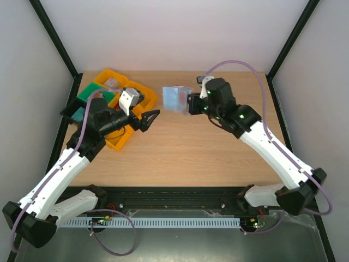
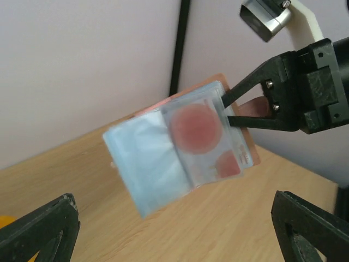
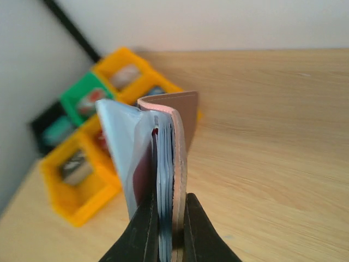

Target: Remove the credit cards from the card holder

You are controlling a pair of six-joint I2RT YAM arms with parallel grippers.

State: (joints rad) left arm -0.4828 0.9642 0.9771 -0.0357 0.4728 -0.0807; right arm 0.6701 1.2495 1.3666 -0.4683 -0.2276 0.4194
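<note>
The leather cover together with the plastic sleeves [image 3: 170,174] is pinched in my right gripper, so my left gripper should take hold of the card holder's loose end [image 1: 168,100] before my right gripper opens.
My right gripper [image 1: 189,103] holds the tan card holder [image 1: 175,98] up off the table, behind its middle. In the right wrist view its jaws [image 3: 166,229] pinch the leather cover [image 3: 181,136] together with the stack of light blue-grey plastic sleeves [image 3: 165,164]; a clear sleeve [image 3: 117,142] flares off to the left. From the left wrist, the holder's tan edge [image 2: 248,146] shows behind a card with red circles [image 2: 202,131] and a pale blue sleeve [image 2: 144,164]. My left gripper [image 1: 152,120] is open and empty, to the left of the holder and apart from it, its fingers [image 2: 49,229] spread wide.
Yellow trays [image 1: 112,76], a green one [image 1: 90,93] and a black one [image 1: 71,112] with small blocks sit at the back left, under and behind my left arm. Black frame posts stand at the table's back corners.
</note>
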